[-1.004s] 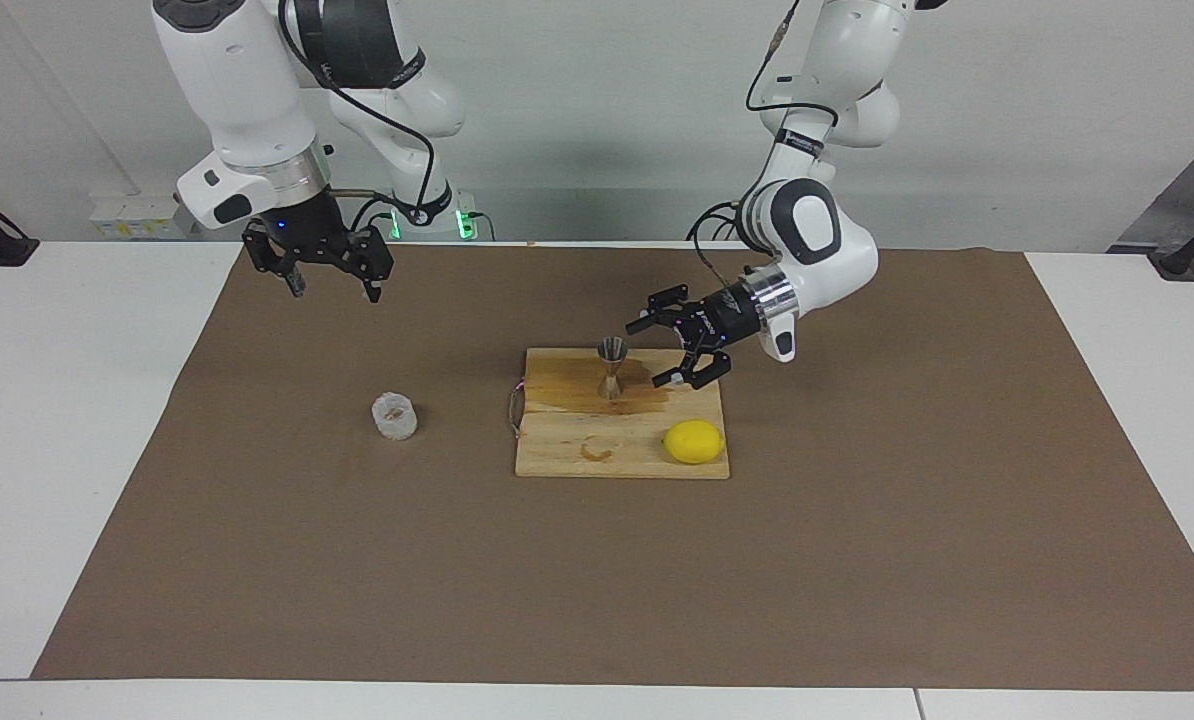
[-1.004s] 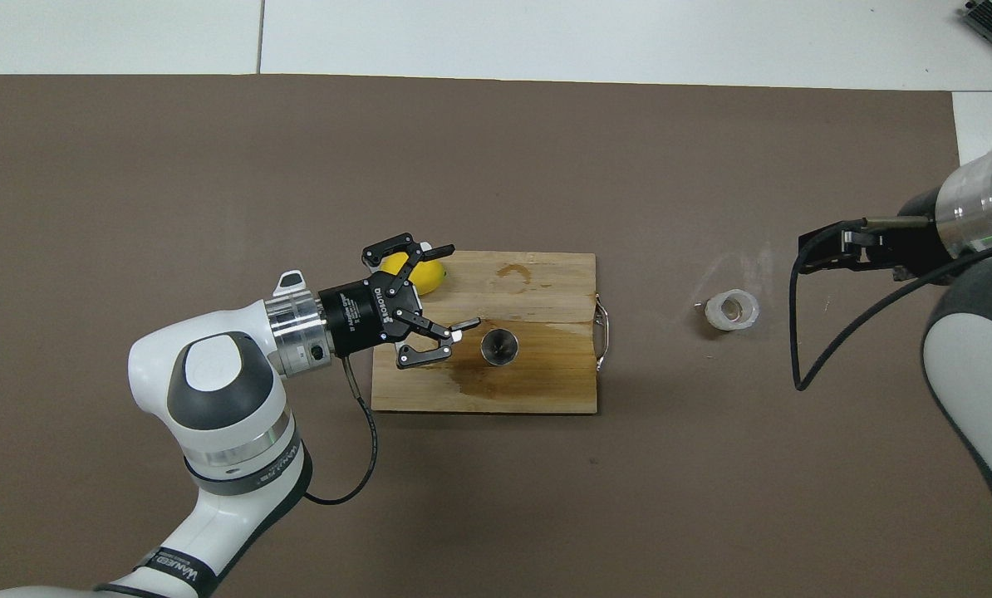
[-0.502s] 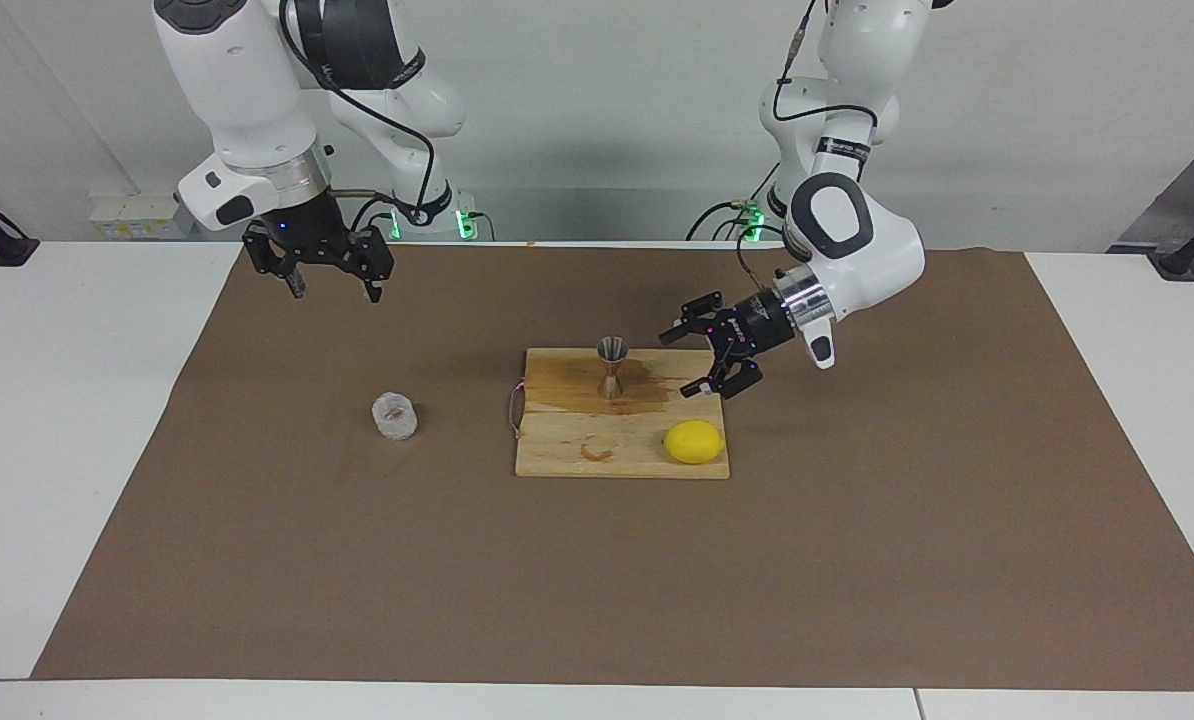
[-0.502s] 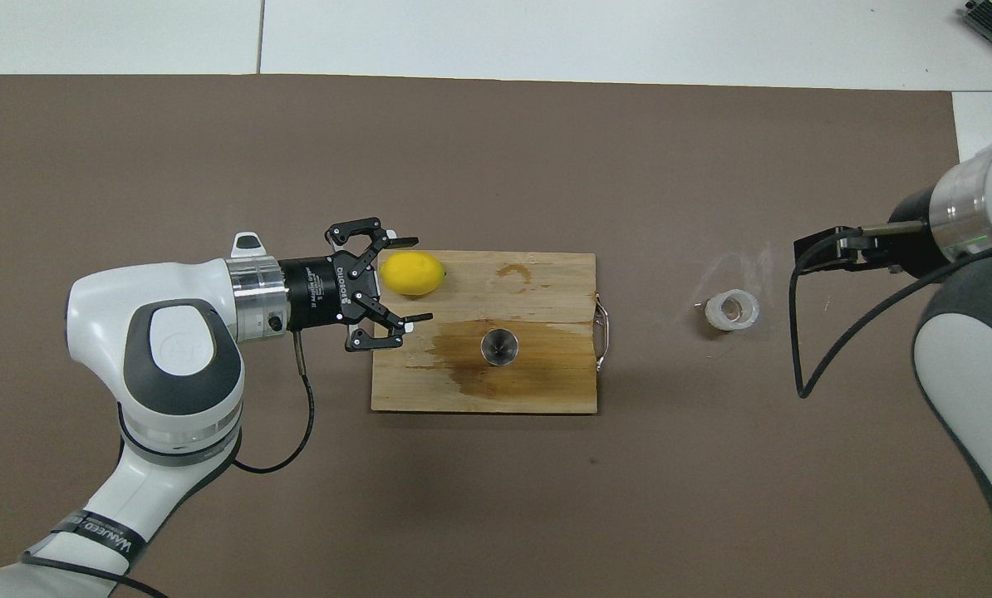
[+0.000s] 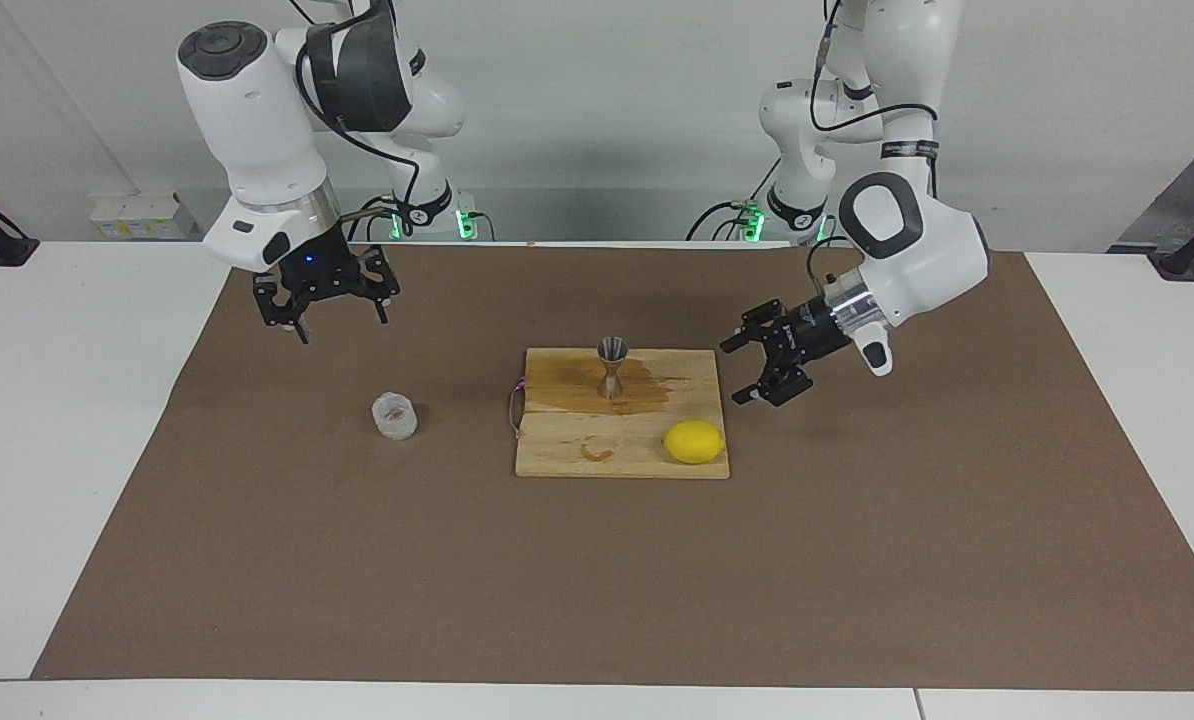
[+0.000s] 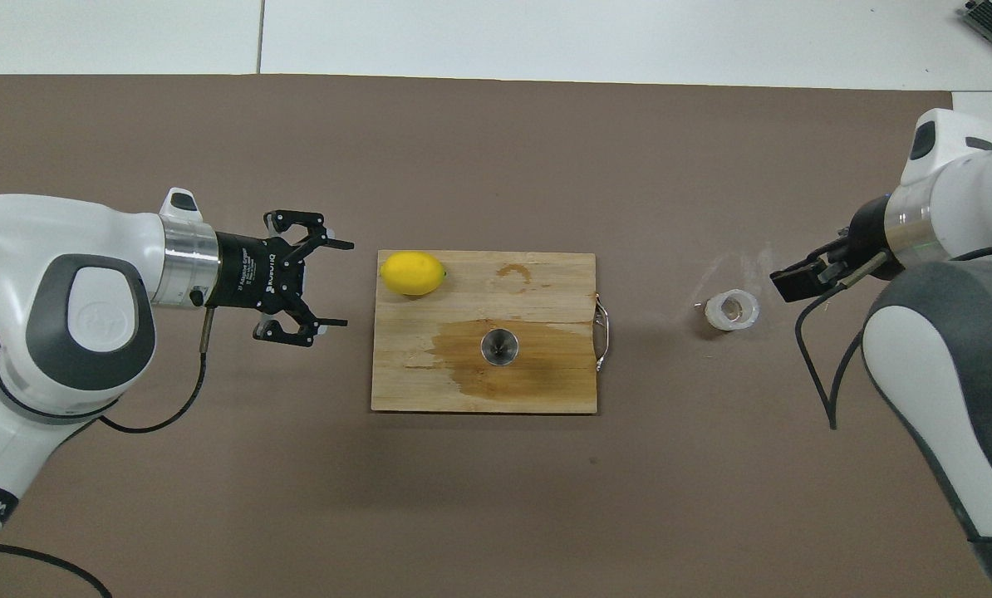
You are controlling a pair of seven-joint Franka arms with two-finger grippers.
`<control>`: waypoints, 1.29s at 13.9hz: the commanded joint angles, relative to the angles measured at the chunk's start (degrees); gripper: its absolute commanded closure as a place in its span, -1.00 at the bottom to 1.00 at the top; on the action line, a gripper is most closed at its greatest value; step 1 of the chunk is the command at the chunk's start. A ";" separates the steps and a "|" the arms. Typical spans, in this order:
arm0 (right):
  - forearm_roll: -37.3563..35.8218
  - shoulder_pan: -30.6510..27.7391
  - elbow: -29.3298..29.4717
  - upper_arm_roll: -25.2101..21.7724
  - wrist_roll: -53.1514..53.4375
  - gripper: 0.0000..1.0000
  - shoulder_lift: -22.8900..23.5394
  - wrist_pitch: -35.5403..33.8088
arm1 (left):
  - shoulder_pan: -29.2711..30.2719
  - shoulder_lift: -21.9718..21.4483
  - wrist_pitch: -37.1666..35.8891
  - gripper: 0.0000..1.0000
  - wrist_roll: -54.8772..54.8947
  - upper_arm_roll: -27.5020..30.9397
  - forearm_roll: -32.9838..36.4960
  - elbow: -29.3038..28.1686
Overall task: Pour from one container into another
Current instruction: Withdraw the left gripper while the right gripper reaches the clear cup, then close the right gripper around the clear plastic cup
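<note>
A drop (image 6: 699,305) shines on the brown mat next to the clear knobbly cup (image 6: 732,310). I should expect more drops hidden under the cup when I pick it up.
The clear knobbly cup (image 5: 394,416) (image 6: 732,310) stands upright on the brown mat, apart from both grippers. The metal jigger (image 5: 611,367) (image 6: 499,345) stands upright on the wooden board (image 5: 567,455) (image 6: 546,282), on a dark wet patch. My left gripper (image 5: 737,372) (image 6: 346,283) is open and holds nothing. It lies sideways over the mat, just off the board's edge at the left arm's end. My right gripper (image 5: 340,322) (image 6: 791,281) hangs open and points down over the mat, beside the cup.
A yellow lemon (image 5: 694,441) (image 6: 413,273) lies on the board's corner, close to the left gripper. The board has a metal handle (image 5: 513,408) at its end toward the cup. The brown mat (image 5: 857,560) covers most of the white table.
The left gripper has drawn back from beside the jigger, off the board toward the left arm's end. The right arm has turned and brought its gripper lower and closer to the cup.
</note>
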 commanded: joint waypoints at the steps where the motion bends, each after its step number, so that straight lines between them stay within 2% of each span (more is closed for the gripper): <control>1: 5.89 -3.36 -3.24 0.35 -18.55 -1.00 2.85 4.20 | 2.84 0.38 -6.75 -1.00 -0.35 -0.46 10.18 4.58; 3: 9.06 -4.77 -3.77 0.35 -30.08 -1.00 5.14 6.13 | 3.28 0.47 -9.21 -1.00 1.66 -0.46 17.48 6.86; 6: 14.33 -6.00 -6.31 0.26 -44.86 -1.00 7.61 9.90 | 3.28 0.03 -10.20 -1.00 7.20 -0.28 24.69 7.40; 9: 17.77 -7.32 -8.78 0.26 -54.46 -1.00 8.93 12.47 | 2.58 -0.50 -10.02 -1.00 12.46 -0.37 34.10 7.75; 12: 20.23 -8.55 -11.58 0.26 -61.32 -1.00 9.81 14.14 | 3.28 -1.46 -9.41 -1.00 22.02 -0.37 38.16 7.67; 16: 24.36 -10.57 -15.98 0.26 -69.49 -1.00 9.81 15.27 | 6.18 -2.96 -7.65 -1.00 41.26 0.07 38.34 7.75; 18: 24.98 -10.93 -17.21 0.26 -72.05 -1.00 10.16 15.72 | 8.89 -2.87 -8.87 -1.00 52.42 0.33 38.17 10.20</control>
